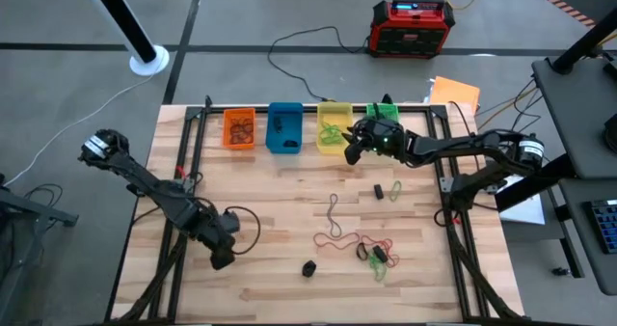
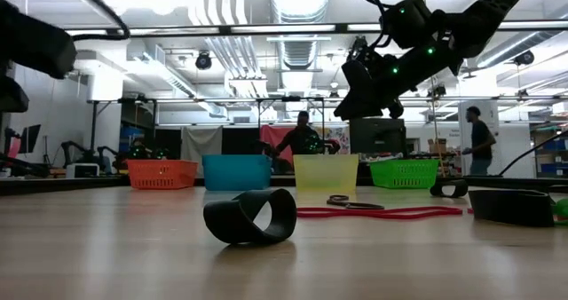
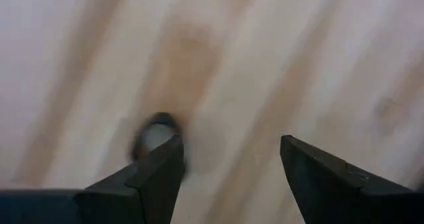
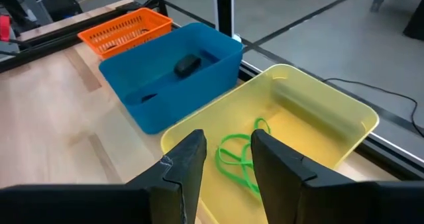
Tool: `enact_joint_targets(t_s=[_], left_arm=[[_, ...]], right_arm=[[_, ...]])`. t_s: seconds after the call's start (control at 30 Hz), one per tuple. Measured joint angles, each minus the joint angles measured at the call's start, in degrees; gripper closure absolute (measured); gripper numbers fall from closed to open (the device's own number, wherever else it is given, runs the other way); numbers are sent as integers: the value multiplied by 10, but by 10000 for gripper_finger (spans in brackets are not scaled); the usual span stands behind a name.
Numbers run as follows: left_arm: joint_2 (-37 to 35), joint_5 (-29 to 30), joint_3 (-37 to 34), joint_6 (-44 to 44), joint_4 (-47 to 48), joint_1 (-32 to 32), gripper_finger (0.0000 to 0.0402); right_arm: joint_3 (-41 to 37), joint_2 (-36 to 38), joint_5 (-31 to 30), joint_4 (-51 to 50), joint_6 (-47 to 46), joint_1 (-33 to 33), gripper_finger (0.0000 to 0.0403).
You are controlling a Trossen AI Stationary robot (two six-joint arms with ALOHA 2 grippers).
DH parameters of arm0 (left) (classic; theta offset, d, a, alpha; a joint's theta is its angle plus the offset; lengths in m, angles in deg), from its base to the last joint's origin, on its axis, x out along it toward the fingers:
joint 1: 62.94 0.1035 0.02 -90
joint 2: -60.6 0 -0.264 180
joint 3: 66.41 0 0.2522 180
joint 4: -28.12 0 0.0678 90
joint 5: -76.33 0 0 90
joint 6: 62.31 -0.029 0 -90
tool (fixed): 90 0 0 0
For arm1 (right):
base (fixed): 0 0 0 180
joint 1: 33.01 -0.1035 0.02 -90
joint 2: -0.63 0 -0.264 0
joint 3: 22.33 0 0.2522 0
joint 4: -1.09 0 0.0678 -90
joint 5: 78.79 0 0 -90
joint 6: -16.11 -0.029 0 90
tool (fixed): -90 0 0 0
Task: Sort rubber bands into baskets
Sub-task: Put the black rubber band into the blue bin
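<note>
The small dark ring is beside the end of my left gripper's finger, far from my right gripper. My left gripper should pinch it and pass it across.
Four baskets stand in a row at the table's far edge: orange, blue, yellow, green. My right gripper hovers over the yellow basket's near rim with its fingers a narrow gap apart. Green rubber bands lie on the basket's floor below it. My left gripper is open, low over the bare wood at the near left. A small dark ring lies beside one fingertip; I cannot tell whether they touch. Loose rubber bands lie at the table's middle.
A black clump lies in the blue basket, and brown bands are in the orange one. On the wood lie a brown loop, red bands, a black clump and black pieces. A red-black box stands on the floor beyond.
</note>
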Motion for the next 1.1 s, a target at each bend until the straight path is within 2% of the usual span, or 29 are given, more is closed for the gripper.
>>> enact_joint_targets(t_s=[0.2, 0.57, 0.8, 0.93, 1.1], left_arm=[[33, 17, 0, 51, 67, -2, 167], [130, 23, 0, 69, 63, -47, 167], [160, 25, 4, 71, 62, -53, 173], [153, 27, 3, 71, 55, -53, 216], [151, 37, 15, 56, 54, -57, 338]], right_arm=[[0, 0, 0, 0, -1, -5, 280], [0, 0, 0, 0, -9, -5, 278], [0, 0, 0, 0, -8, -5, 278], [0, 0, 0, 0, -4, -5, 280], [0, 0, 0, 0, 0, -5, 276]])
